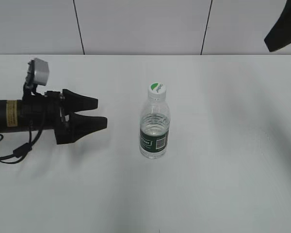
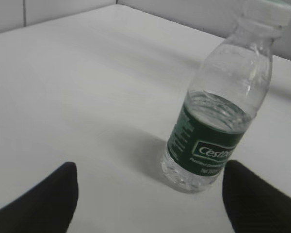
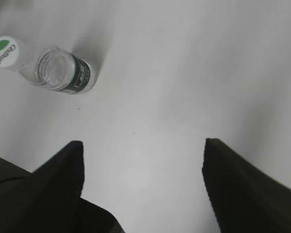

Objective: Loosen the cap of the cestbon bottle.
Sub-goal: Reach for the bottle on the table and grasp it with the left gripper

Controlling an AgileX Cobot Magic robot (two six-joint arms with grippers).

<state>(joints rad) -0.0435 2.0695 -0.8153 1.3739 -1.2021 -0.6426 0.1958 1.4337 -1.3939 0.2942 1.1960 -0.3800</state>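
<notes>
The cestbon bottle is standing unheld, with its cap (image 1: 157, 91) higher than my low left gripper. My left gripper needs to hold the body (image 1: 154, 130) of the bottle tight before my right gripper turns the cap.
The cestbon bottle (image 1: 154, 131) stands upright at the middle of the white table, clear with a dark green label band. Its white and green cap (image 1: 156, 90) is on the neck. My left gripper (image 1: 100, 112) is open and empty, lying low to the left of the bottle with a gap between them. In the left wrist view the bottle (image 2: 218, 116) stands ahead and to the right of the open jaws (image 2: 150, 187). My right gripper (image 3: 141, 153) is open and empty high above the table; its view shows the bottle (image 3: 58, 70) and cap (image 3: 4, 51) at upper left.
The white table (image 1: 223, 160) runs back to a white panelled wall (image 1: 145, 24). A black cable (image 1: 14, 150) hangs under the left arm. Part of the right arm (image 1: 283, 29) shows at the top right corner.
</notes>
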